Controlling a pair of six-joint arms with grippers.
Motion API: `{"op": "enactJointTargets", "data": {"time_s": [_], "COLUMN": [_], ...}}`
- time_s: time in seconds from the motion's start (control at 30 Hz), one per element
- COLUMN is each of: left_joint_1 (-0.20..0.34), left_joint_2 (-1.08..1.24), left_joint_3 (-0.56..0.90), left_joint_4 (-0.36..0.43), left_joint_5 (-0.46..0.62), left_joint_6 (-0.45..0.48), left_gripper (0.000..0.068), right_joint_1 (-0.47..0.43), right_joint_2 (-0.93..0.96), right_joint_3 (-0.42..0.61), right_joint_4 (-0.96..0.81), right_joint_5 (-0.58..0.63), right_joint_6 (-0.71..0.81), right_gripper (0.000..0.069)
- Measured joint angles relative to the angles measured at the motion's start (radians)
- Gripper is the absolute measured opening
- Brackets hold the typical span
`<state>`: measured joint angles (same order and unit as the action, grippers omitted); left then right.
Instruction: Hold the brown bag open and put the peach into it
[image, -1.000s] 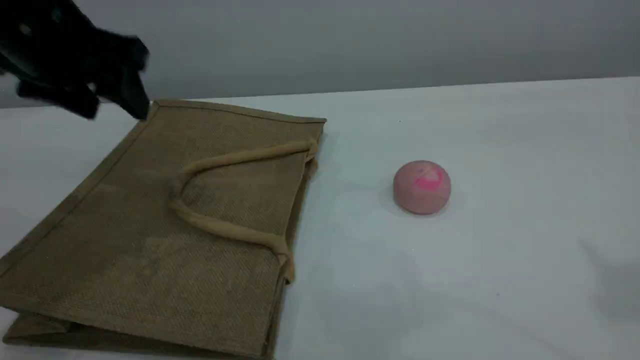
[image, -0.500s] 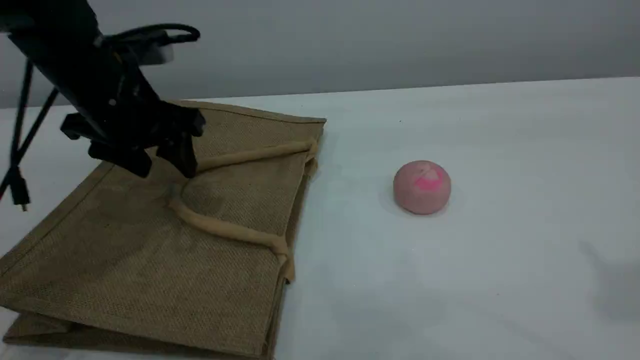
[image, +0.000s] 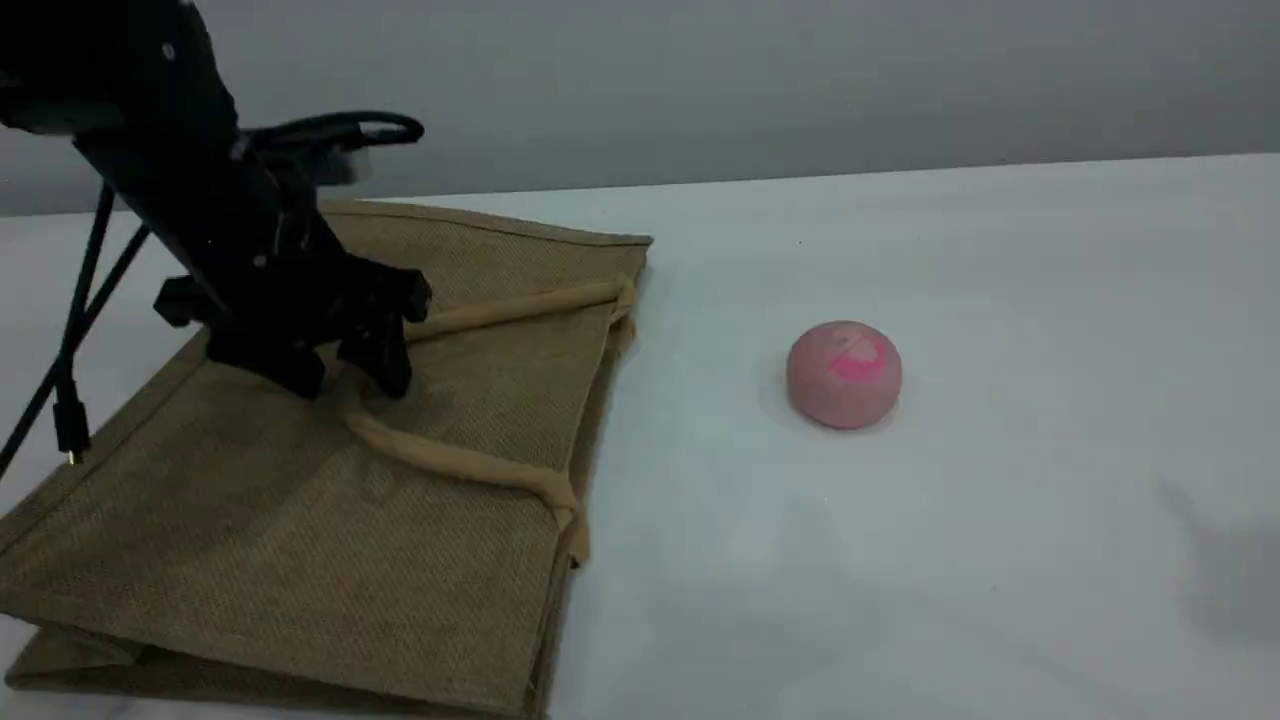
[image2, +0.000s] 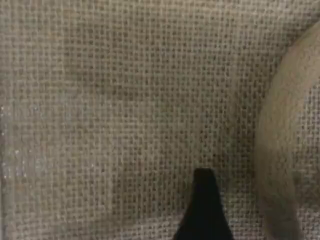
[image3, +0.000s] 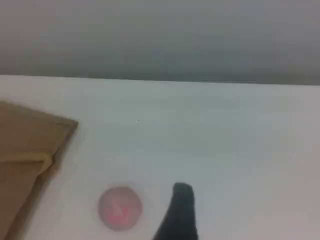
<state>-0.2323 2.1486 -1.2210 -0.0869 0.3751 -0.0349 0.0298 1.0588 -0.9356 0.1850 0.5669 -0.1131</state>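
I expect the top panel (image: 348, 552) to come apart from the lower one when I lift the beige handle, because a folded side (image: 86, 649) shows between the brown bag's panels.
The brown bag (image: 300, 520) lies flat on the table's left side, its mouth edge towards the peach. One beige handle (image: 450, 462) is folded back over the top panel. My left gripper (image: 348, 382) is open, its fingers low over the bag on either side of the handle's bend. The left wrist view shows coarse weave (image2: 110, 115), one black fingertip (image2: 204, 210) and the handle (image2: 277, 165) at the right. The peach (image: 844, 374) sits alone to the right of the bag. In the right wrist view the peach (image3: 120, 208) lies just left of a fingertip (image3: 181, 212), which holds nothing.
A black cable with a plug (image: 70, 425) hangs from the left arm beside the bag's left edge. The white table (image: 1000, 520) runs wide to the right of the peach. The table's back edge meets a grey wall.
The left arm has come from the bag's far left corner, forward and down, and now stands over the handle's bend. Bag and peach have not moved.
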Motion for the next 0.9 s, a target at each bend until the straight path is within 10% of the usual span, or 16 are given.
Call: {"op": "enactJointTargets", "data": {"time_s": [0.2, 0.47, 0.9], "left_joint_1": [0.0, 0.0, 0.0], "left_joint_2": [0.026, 0.027, -0.093], "left_joint_3": [0.0, 0.0, -0.106], "left_joint_4": [0.0, -0.001, 0.002], "left_joint_5": [-0.001, -0.015, 0.195], "left_joint_6": [-0.001, -0.002, 0.131], "left_gripper": [0.0428, 0.0094, 0.0083], "right_joint_1": [0.0, 0.0, 0.0], "right_joint_2": [0.0, 0.0, 0.111], "right_joint_3": [0.0, 0.0, 0.0], "right_joint_4": [0.0, -0.002, -0.01], "right_joint_5": [0.0, 0.011, 0.01], "right_joint_6": [0.0, 0.0, -0.029], "right_gripper": [0.0589, 0.0583, 0.0513]}}
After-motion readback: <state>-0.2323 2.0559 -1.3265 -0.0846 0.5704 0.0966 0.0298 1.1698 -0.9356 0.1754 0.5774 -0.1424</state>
